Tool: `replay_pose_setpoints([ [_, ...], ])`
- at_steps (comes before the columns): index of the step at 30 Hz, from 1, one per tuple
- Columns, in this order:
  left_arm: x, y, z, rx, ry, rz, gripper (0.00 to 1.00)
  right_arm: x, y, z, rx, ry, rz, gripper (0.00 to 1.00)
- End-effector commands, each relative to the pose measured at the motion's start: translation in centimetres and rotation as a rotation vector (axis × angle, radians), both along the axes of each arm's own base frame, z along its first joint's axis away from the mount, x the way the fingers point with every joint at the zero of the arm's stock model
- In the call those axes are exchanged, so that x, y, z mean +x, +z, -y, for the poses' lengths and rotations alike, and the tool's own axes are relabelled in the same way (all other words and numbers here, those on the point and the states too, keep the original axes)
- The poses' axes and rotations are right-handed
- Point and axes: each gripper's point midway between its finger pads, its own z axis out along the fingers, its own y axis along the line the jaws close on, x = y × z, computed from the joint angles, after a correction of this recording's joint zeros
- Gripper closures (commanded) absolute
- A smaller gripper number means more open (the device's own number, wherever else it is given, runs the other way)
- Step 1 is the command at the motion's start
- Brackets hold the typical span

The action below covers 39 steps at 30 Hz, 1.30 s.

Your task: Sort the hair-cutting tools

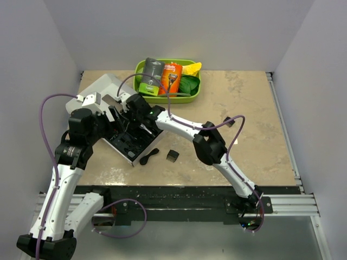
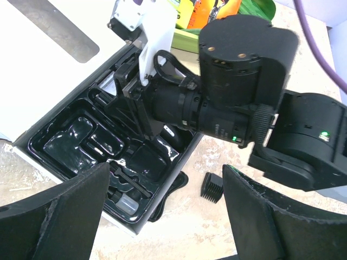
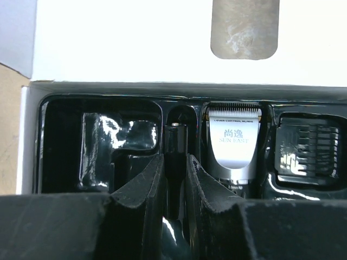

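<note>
The slim black cylinder's end (image 3: 175, 130) sticks up high in its narrow slot, so the robot's right gripper should open, then close above the cylinder (image 3: 175, 149) and push it down.
The open box's black tray (image 1: 128, 145) holds the hair clipper (image 3: 234, 145), silver blade head up in its slot, and a guide comb (image 3: 311, 147) in the slot to its right. My right gripper (image 3: 175, 179) reaches into the tray (image 2: 81, 142) and is shut on a slim black cylinder (image 3: 175, 146) just left of the clipper. A small black guide comb (image 1: 173, 156) and a black curved piece (image 1: 149, 157) lie on the table in front of the box. My left gripper (image 2: 162, 216) hovers open above the left part of the box.
The box's white lid (image 1: 96, 89) lies open at the back left. A green bin (image 1: 142, 67) at the back holds an orange razor package (image 1: 171, 77), a grey-and-green one (image 1: 150, 76) and other items. The right arm (image 2: 244, 81) crosses over the tray.
</note>
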Motion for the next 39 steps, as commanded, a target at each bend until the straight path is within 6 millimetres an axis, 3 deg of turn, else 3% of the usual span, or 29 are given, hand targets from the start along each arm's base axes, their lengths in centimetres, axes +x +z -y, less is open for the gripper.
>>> replay_pose_setpoints([
  [1,0.1,1.5,0.0,0.009,-0.008,0.047,0.12,1.0,1.6,-1.5,0.069,-0.020,0.039,0.94],
  [9,0.1,1.5,0.0,0.016,-0.005,0.048,0.12,1.5,1.4,-1.6,0.077,-0.046,0.058,0.91],
  [17,0.1,1.6,0.0,0.017,-0.005,0.050,0.12,1.5,1.4,-1.2,0.071,-0.053,0.057,0.61],
  [20,0.1,1.7,0.0,0.017,-0.007,0.050,0.12,1.3,1.8,-1.1,0.075,-0.053,0.063,0.57],
  [31,-0.1,2.1,0.1,0.017,-0.012,0.055,0.12,0.8,5.1,-0.2,0.114,-0.060,0.106,0.56],
  [39,-0.2,2.0,0.1,0.018,-0.012,0.053,0.12,0.7,6.1,-0.2,0.124,-0.068,0.127,0.58],
])
